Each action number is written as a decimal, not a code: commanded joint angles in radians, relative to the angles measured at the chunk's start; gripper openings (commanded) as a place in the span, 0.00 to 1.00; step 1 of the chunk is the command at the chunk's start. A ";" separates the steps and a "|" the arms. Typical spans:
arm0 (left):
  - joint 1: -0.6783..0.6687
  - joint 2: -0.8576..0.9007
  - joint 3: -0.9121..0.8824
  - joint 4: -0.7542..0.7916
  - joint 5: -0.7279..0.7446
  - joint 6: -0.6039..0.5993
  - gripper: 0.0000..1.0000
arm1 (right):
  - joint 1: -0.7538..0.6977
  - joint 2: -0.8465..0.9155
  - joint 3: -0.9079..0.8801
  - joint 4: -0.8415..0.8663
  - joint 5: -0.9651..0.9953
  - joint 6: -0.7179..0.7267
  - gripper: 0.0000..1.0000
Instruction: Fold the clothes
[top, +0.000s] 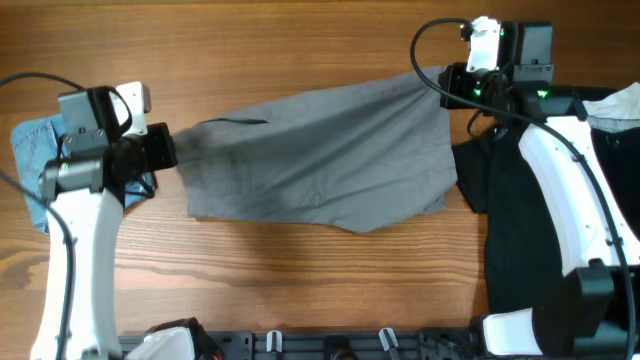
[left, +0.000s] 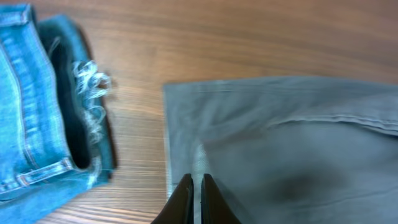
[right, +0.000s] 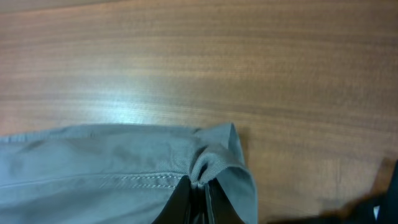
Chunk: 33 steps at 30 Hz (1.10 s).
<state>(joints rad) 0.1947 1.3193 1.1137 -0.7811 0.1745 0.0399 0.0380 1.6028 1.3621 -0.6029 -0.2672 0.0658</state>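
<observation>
The robot's left gripper should move its corner toward the table's far side (top: 195, 108) and lay it flat, because the trousers' far edge (top: 240, 121) buckles next to this gripper.
The grey trousers (top: 320, 155) lie stretched across the wooden table between my two arms. My left gripper (top: 172, 147) is shut on their left edge; in the left wrist view (left: 194, 180) the fingers pinch the grey cloth (left: 286, 149) near its corner. My right gripper (top: 443, 82) is shut on the trousers' top right corner; in the right wrist view (right: 200, 185) the cloth (right: 112, 162) bunches up between the fingers. The light-blue denim shorts (top: 32, 150) lie at the far left, also in the left wrist view (left: 37, 106). A black garment (top: 520, 210) lies at the right.
A whitish cloth (top: 620, 105) lies at the far right edge, on the black garment. Bare wooden table (top: 300, 50) shows behind and in front of the trousers. The arm bases stand along the front edge.
</observation>
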 joint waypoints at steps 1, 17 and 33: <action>0.006 0.166 -0.002 0.075 -0.109 -0.003 0.09 | -0.013 0.080 0.005 0.071 0.007 0.019 0.06; 0.005 0.434 -0.001 0.480 0.206 -0.014 0.54 | -0.013 0.155 0.005 0.092 -0.003 0.014 0.57; -0.005 0.744 -0.001 0.912 0.377 0.005 0.55 | -0.013 0.089 0.005 -0.042 -0.051 0.043 0.61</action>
<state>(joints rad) 0.1955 2.0415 1.1137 0.1207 0.4931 0.0326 0.0288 1.6997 1.3624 -0.6437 -0.2958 0.0925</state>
